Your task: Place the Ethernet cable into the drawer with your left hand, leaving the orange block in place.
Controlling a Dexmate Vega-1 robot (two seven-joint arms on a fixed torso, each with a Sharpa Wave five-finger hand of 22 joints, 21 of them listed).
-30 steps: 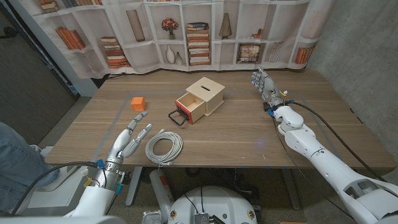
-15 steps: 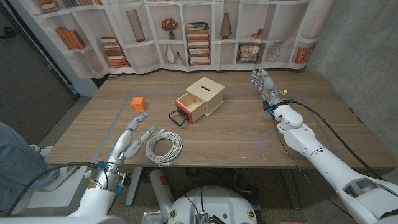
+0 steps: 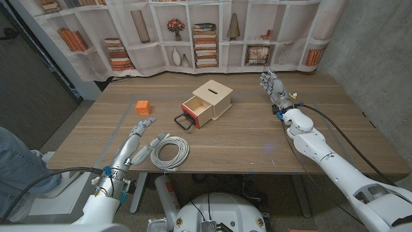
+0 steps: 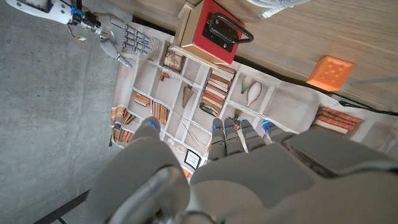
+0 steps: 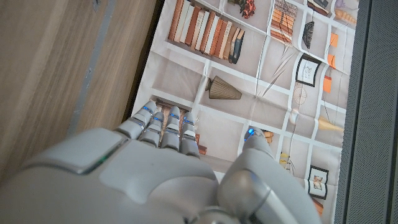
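The Ethernet cable is in a coil, and its loops are tightly bundled. The whole coil should come up together and keep its ring shape when I lift it.
A coiled white Ethernet cable lies near the table's front edge. My left hand hovers just to its left, fingers spread and holding nothing, thumb tip close to the coil's upper edge. An orange block sits farther back on the left, also seen as an orange block in the left wrist view. The small wooden box stands mid-table with its red-fronted drawer pulled open, black handle toward me; the drawer front appears in the left wrist view. My right hand stands open at the back right.
A printed bookshelf backdrop hangs behind the table. A person's knee in jeans is at the left edge. A black cable runs along my right arm. Bare wood lies between the box and the front edge.
My left hand has crept right and slightly nearer to me, toward the cable, with its thumb nearing the coil. The cable, block, drawer and right hand are unchanged.
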